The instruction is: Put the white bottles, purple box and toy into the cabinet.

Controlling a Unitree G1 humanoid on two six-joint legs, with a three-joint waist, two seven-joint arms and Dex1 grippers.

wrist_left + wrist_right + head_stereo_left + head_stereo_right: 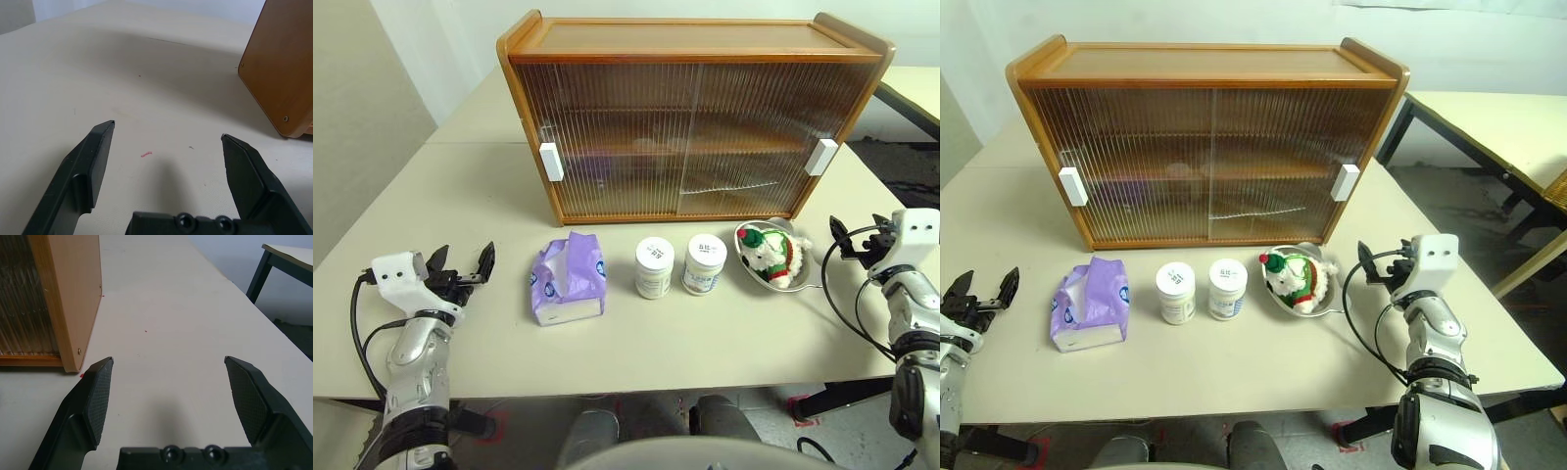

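Both sliding doors point(688, 137) block the cabinet's shelves. Next, my left gripper slides the white handle point(551, 162) nearest the purple box toward the middle of the cabinet before loading.
The wooden cabinet point(690, 117) stands at the back of the table with both ribbed sliding doors shut. In front of it lie, in a row, the purple box point(570, 279), two white bottles point(654, 267) point(705, 263), and the toy point(770, 257), which sits in a shiny metal bowl point(803, 279). My left gripper point(463, 259) is open and empty, left of the purple box and apart from it. My right gripper point(859, 230) is open and empty too, just right of the bowl. The wrist views show each pair of fingers point(100, 156) point(98, 396) spread over bare tabletop beside a cabinet end.
The beige table point(705, 343) has its front edge close to me and a seam running off at the far left. A second table point(1489, 117) with dark legs stands to the right across a gap of floor. White handles point(550, 162) point(821, 157) sit at the doors' outer ends.
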